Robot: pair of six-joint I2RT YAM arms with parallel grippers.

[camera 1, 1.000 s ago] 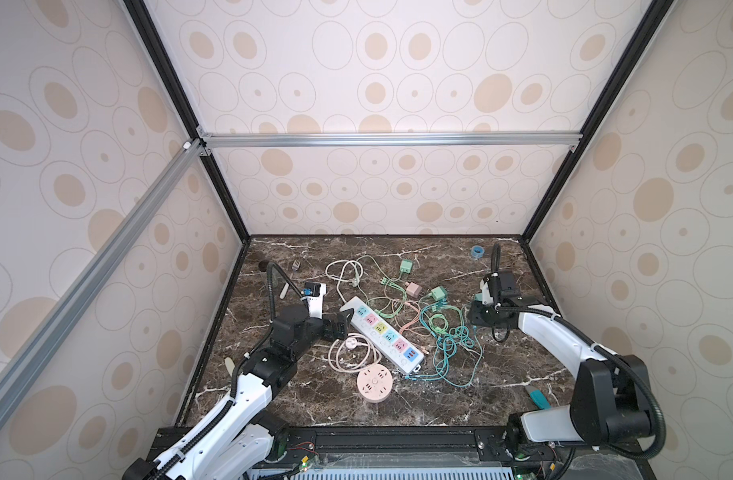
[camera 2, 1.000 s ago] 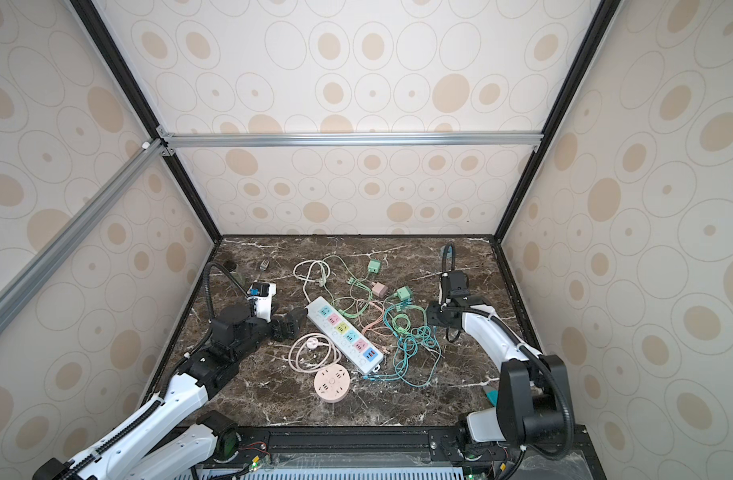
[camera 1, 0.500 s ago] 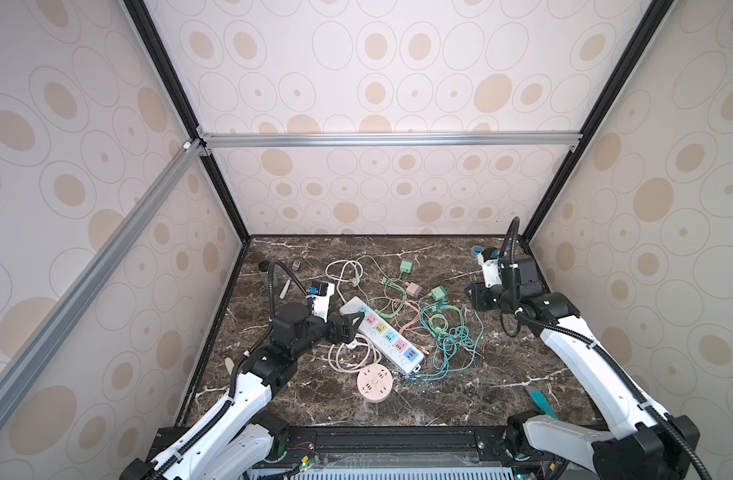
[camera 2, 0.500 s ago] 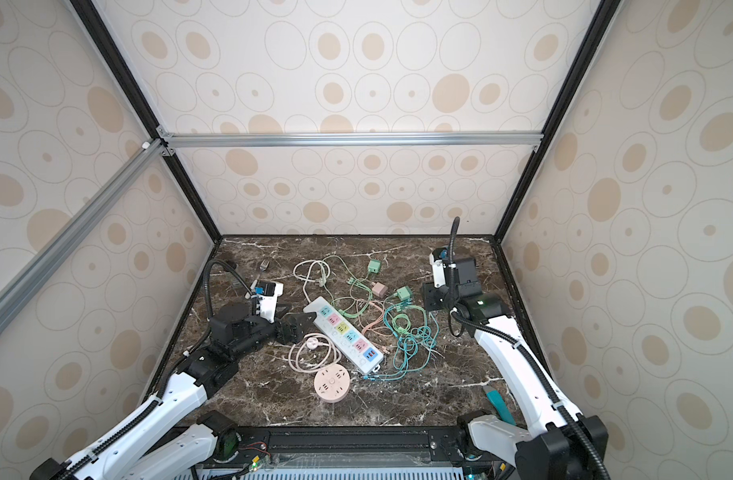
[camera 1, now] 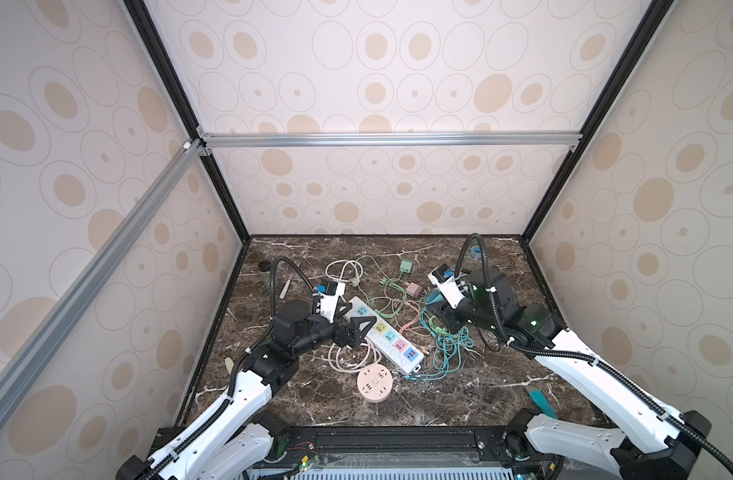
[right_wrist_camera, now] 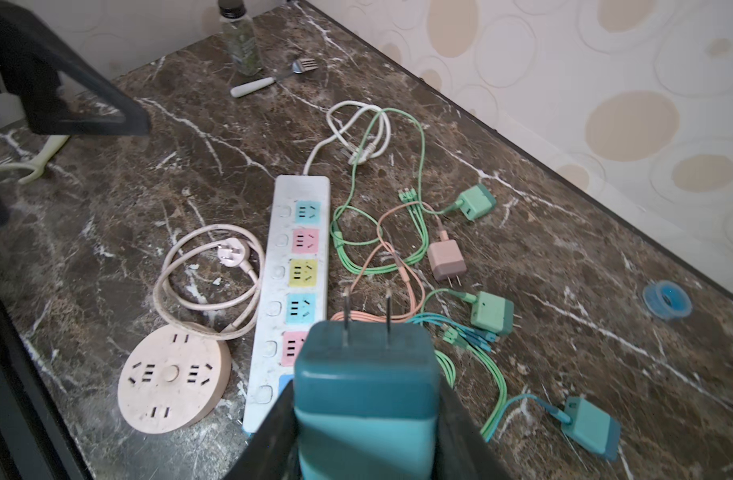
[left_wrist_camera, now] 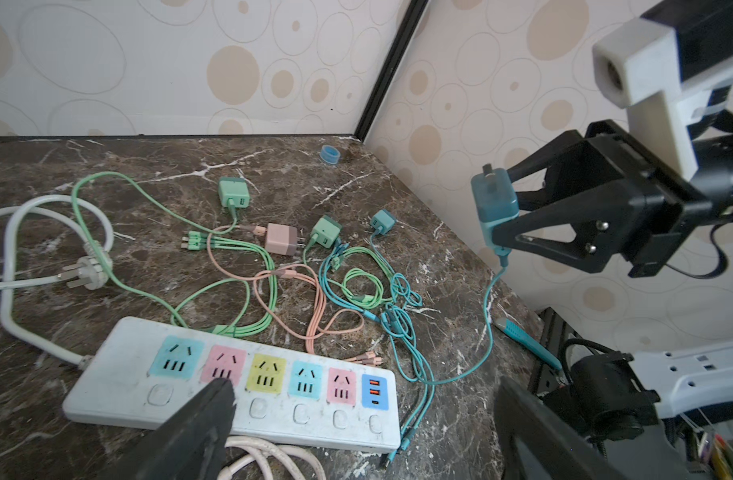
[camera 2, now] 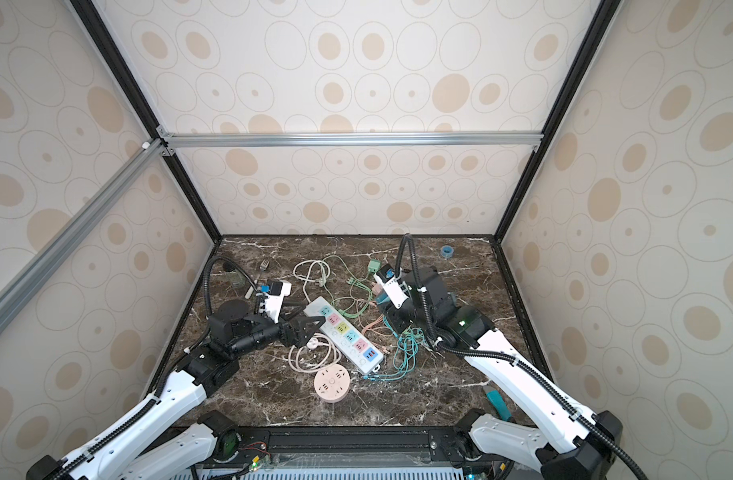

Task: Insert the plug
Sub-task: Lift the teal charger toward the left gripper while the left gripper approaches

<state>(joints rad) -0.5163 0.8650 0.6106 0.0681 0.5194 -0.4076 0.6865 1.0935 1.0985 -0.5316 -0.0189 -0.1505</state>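
Note:
The robot's left gripper should keep moving toward the plug until its open fingers are on both sides of it, because the teal plug's body (left_wrist_camera: 494,194) sticks out beyond the right gripper's fingers.
My right gripper (right_wrist_camera: 365,419) is shut on a teal plug (right_wrist_camera: 365,374). Its two prongs point away from me, toward the white power strip (right_wrist_camera: 302,232). In both top views the plug (camera 1: 432,297) (camera 2: 382,298) hangs in the air to the right of the strip (camera 1: 383,332) (camera 2: 348,336), and its teal cable (left_wrist_camera: 489,299) trails down to the table. The left gripper (camera 1: 356,318) (left_wrist_camera: 365,415) stands open over the strip's cord end, one finger (left_wrist_camera: 202,419) above the second, pink socket.
A round pink socket (camera 1: 374,383) and its coiled cord lie in front of the strip. Green and pink chargers (left_wrist_camera: 279,243) with tangled cables lie right of it. A fork (right_wrist_camera: 273,77), a bottle (right_wrist_camera: 240,37), a blue tape ring (left_wrist_camera: 329,154) and a teal-handled tool (camera 1: 539,401) sit near the edges.
The right gripper has risen from the table with the teal plug and swung left toward the strip. The left gripper has shifted slightly right over the strip's end, still open.

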